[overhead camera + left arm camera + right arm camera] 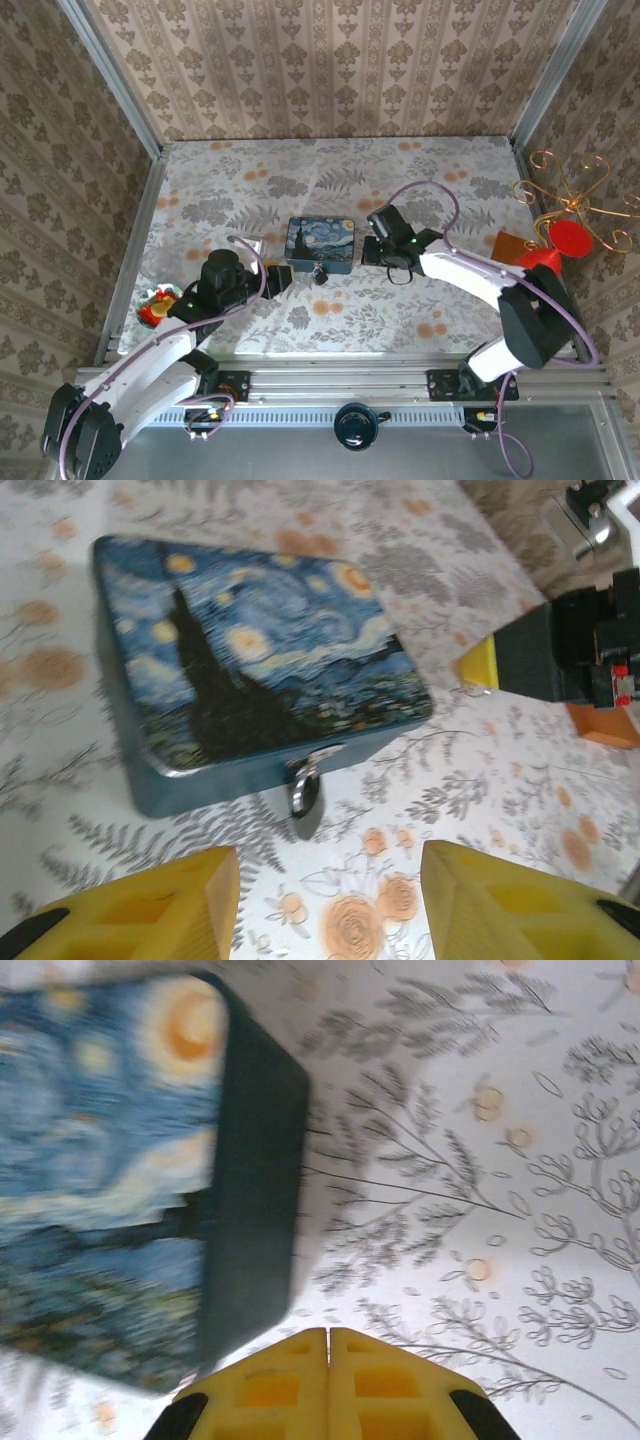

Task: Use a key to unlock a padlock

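Observation:
The robot's right gripper is holding the key by its ring, so the left gripper should first take the key's blade and let the right gripper regrip before the padlock.
A small dark padlock with a metal shackle hangs from the hasp on the front of the blue painted tin. From above, the padlock shows at the near edge of the tin. My left gripper is open just in front of the padlock, its yellow fingers apart over bare tablecloth. It sits at the tin's near left corner. My right gripper is shut, pads together with nothing showing between them, beside the tin's right wall. From above, my right gripper lies right of the tin. The key is out of view.
A gold wire stand with a red piece and a brown item sit at the right edge. A colourful small object lies at the left edge. Wallpapered walls enclose the floral table.

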`<action>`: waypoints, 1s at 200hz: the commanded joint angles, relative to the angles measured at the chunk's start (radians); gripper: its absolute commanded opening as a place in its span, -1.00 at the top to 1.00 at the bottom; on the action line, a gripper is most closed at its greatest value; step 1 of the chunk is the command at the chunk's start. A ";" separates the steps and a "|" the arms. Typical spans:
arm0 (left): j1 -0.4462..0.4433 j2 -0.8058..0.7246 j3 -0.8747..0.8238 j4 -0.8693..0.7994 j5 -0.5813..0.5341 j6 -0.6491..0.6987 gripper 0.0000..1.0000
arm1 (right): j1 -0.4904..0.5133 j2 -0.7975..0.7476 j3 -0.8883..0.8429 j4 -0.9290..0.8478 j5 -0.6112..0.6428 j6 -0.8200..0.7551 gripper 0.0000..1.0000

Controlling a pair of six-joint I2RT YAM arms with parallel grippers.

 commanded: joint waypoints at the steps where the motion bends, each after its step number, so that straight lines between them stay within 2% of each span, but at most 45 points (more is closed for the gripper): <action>1: -0.017 0.000 -0.012 0.146 0.111 0.065 0.00 | 0.027 -0.075 -0.010 0.014 -0.081 0.014 1.00; 22: -0.082 0.006 -0.025 0.242 0.118 0.152 0.03 | 0.044 -0.163 0.017 0.000 -0.134 0.040 1.00; 48: -0.189 0.012 -0.078 0.407 0.080 0.343 0.01 | 0.094 -0.227 0.085 -0.034 -0.141 0.052 1.00; 78: -0.222 0.053 -0.092 0.549 0.103 0.470 -0.03 | 0.152 -0.265 0.135 -0.031 -0.156 0.072 1.00; 104: -0.223 0.125 -0.064 0.608 0.128 0.498 0.01 | 0.201 -0.280 0.151 0.011 -0.170 0.086 1.00; 148: -0.224 0.226 -0.055 0.775 0.214 0.474 0.22 | 0.259 -0.290 0.163 0.053 -0.181 0.082 1.00; 166: -0.230 0.241 -0.048 0.796 0.235 0.473 0.32 | 0.266 -0.295 0.158 0.067 -0.181 0.083 1.00; 200: -0.237 0.242 -0.035 0.788 0.230 0.471 0.39 | 0.271 -0.293 0.151 0.081 -0.187 0.084 1.00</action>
